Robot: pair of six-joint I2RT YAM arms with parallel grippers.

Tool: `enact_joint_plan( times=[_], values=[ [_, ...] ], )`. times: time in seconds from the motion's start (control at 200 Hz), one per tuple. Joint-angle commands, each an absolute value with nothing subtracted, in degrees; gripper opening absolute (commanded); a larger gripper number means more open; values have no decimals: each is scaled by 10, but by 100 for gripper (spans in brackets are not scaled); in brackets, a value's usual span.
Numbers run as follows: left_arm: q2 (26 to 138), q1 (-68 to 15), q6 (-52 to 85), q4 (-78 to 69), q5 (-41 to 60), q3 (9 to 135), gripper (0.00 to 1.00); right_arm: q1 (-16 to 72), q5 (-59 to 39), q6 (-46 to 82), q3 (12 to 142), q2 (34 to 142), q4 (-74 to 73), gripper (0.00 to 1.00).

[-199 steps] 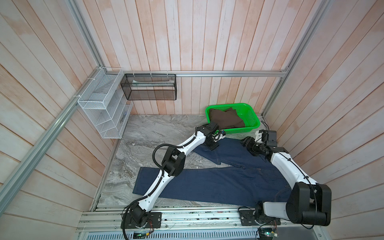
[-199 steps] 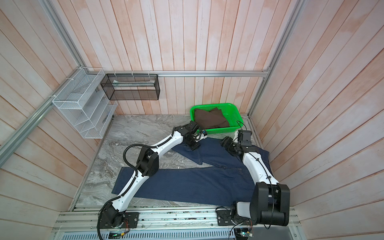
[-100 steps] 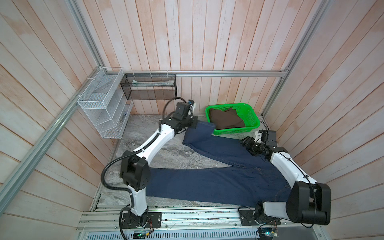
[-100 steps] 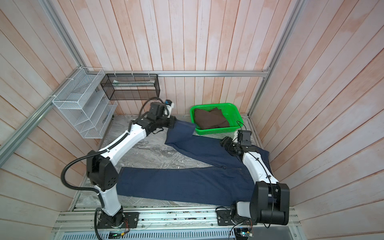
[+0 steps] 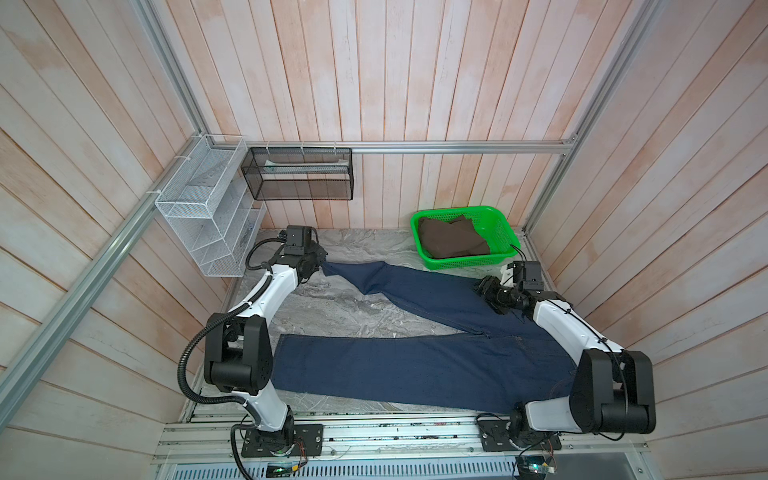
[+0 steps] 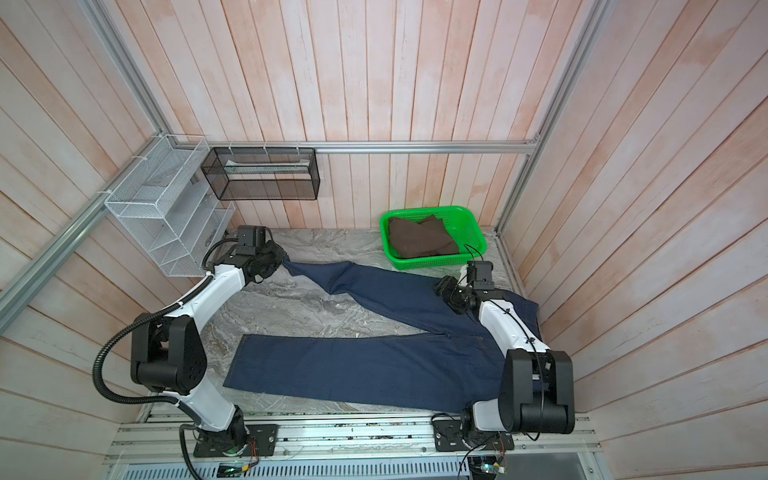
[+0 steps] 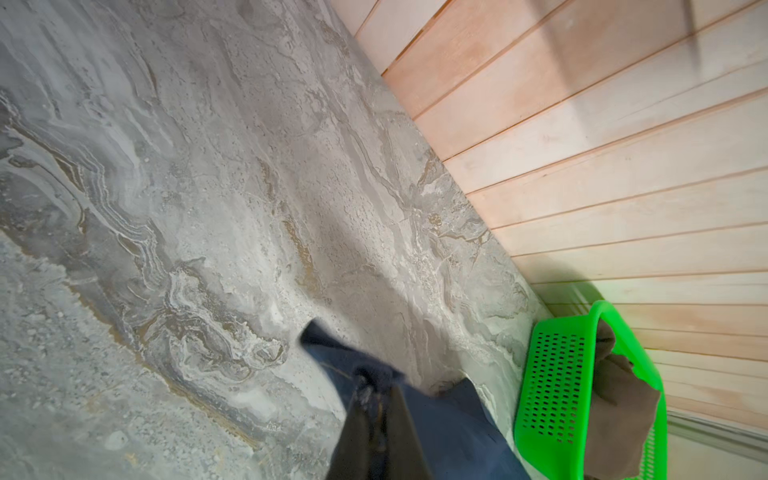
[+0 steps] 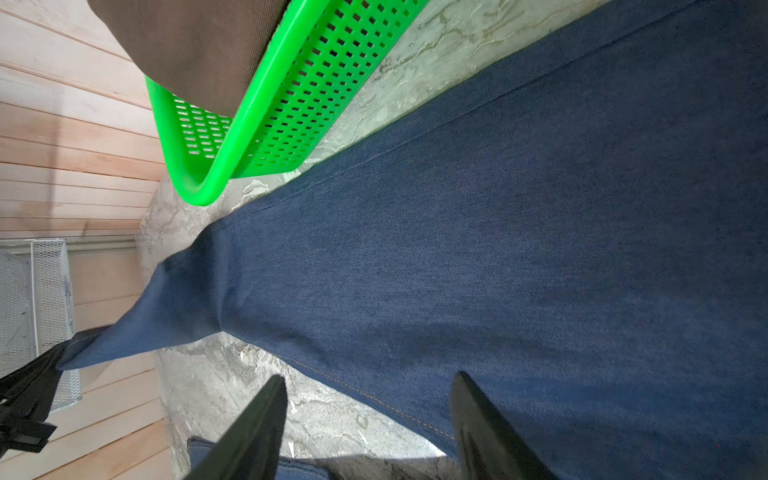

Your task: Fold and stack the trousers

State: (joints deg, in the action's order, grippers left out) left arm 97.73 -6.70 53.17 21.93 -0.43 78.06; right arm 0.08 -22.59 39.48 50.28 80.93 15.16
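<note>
My left gripper is to carry the hem back over the leg [image 5: 408, 283], then draw the leg out flat, because the far leg twists and narrows [image 5: 363, 277] toward the hem.
The dark navy trousers [image 5: 415, 365] [image 6: 353, 370] lie spread on the marble table, one leg along the front and the other slanting toward the back left. My left gripper [image 5: 322, 268] [image 6: 284, 262] is shut on the hem of that far leg, which hangs slightly lifted; in the left wrist view the gripper [image 7: 376, 388] pinches bunched denim [image 7: 449, 428]. My right gripper [image 5: 484, 286] [image 6: 444, 286] stands open low over the same leg's upper part. In the right wrist view the gripper [image 8: 368, 376] straddles the stitched edge of the denim [image 8: 498, 208], holding nothing.
A green basket [image 5: 461, 262] [image 6: 432, 262] holding a brown folded garment [image 5: 453, 241] sits at the back right, close to the far leg. A white wire shelf [image 5: 208, 216] and a black mesh basket [image 5: 299, 174] hang on the walls at the back left.
My left arm has swung from the middle to the back left, dragging the far leg's hem with it and stretching that leg out. The right gripper has stayed in place.
</note>
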Motion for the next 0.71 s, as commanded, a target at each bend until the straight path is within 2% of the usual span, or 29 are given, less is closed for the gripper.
enact_joint_plan(
  times=[0.0, 0.115, 0.265, 0.475, 0.7],
  values=[
    [949, -67, 577, 254, -8, 798, 0, 7, -217, 400, 514, 821, 150, 63],
    [897, -67, 587, 263, -13, 789, 0, 13, -203, 401, 521, 832, 159, 63],
    [849, -56, 585, 297, -89, 806, 0, 24, -174, 412, 549, 864, 198, 63],
    [890, -7, 550, 359, -106, 865, 0, 33, -159, 428, 588, 924, 258, 63],
    [947, 0, 486, 339, -94, 846, 0, 45, -147, 425, 595, 960, 260, 63]
  ],
)
